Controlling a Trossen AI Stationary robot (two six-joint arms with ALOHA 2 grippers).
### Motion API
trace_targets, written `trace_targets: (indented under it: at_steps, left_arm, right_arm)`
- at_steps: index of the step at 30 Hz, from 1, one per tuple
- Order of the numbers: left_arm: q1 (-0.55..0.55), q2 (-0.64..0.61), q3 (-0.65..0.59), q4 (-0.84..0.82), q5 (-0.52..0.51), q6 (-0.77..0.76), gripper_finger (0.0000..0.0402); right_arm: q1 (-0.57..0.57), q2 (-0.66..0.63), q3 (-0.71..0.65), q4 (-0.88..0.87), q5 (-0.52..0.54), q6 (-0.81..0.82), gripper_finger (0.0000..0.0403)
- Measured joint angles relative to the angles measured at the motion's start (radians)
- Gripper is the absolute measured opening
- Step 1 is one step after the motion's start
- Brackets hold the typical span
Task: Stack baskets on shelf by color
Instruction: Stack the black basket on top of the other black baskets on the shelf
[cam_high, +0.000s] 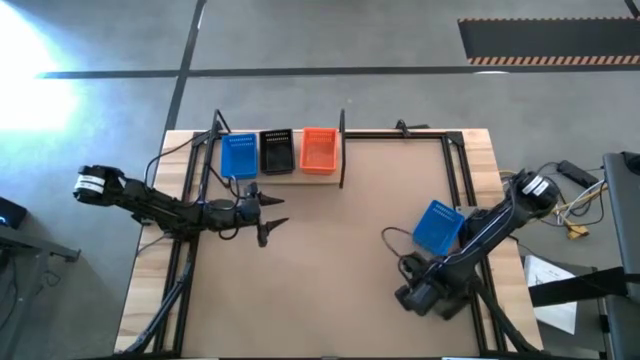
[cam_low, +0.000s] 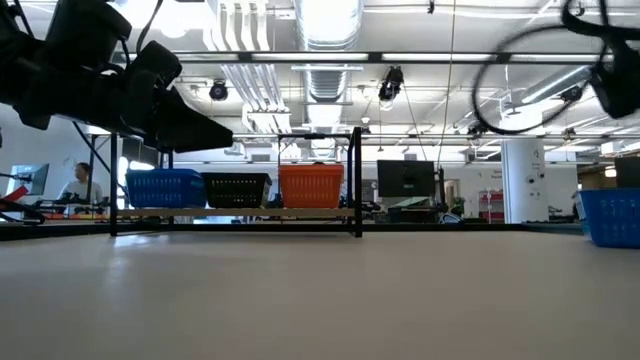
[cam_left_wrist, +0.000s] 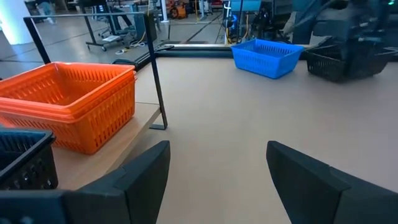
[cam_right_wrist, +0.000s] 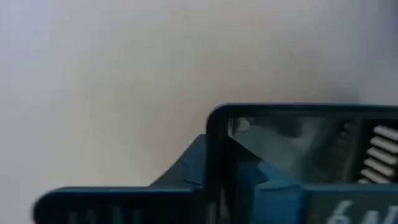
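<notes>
Orange baskets' rims (cam_left_wrist: 102, 93) are close together, so the black basket at my right gripper (cam_left_wrist: 342, 62) should fit down into the shelf's black baskets when I lower it.
On the shelf (cam_high: 281, 179) at the table's far edge stand blue baskets (cam_high: 239, 155), black baskets (cam_high: 276, 151) and orange baskets (cam_high: 319, 150) in a row. The orange baskets (cam_left_wrist: 68, 102) are nested in a stack. My left gripper (cam_high: 275, 217) hovers open above the table in front of the shelf, empty. Another blue basket (cam_high: 437, 225) rests on its base at the table's right. My right gripper (cam_left_wrist: 356, 28) is low at the near right, right over a black basket (cam_left_wrist: 333, 62) whose rim (cam_right_wrist: 280, 112) fills the right wrist view. How they meet is hidden.
Black metal uprights (cam_left_wrist: 158, 78) frame the shelf, and one stands just right of the orange stack. Black frame bars (cam_high: 455, 170) run along the table's edges. A cable (cam_high: 395, 237) loops beside the loose blue basket. Bare tabletop (cam_high: 330, 260) lies between the two arms.
</notes>
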Motion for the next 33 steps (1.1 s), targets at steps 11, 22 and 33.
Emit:
trace_targets:
  at_steps: [11, 22, 33]
  left_arm:
    - [0.0, 0.0, 0.034, -0.003, 0.371, 0.108, 0.0251]
    - [0.0, 0.014, 0.24, -0.323, 0.628, 0.331, 0.0251]
    - [0.001, 0.278, 0.443, -0.536, 0.537, 0.454, 0.0251]
  right_arm:
    - [-0.138, 0.189, 0.258, 0.219, 0.056, -1.361, 0.0012]
    - [-0.34, 0.393, 0.432, 0.234, 0.211, -2.045, 0.0008]
    - [-0.405, 0.373, 0.458, 0.332, 0.167, -2.25, 0.0008]
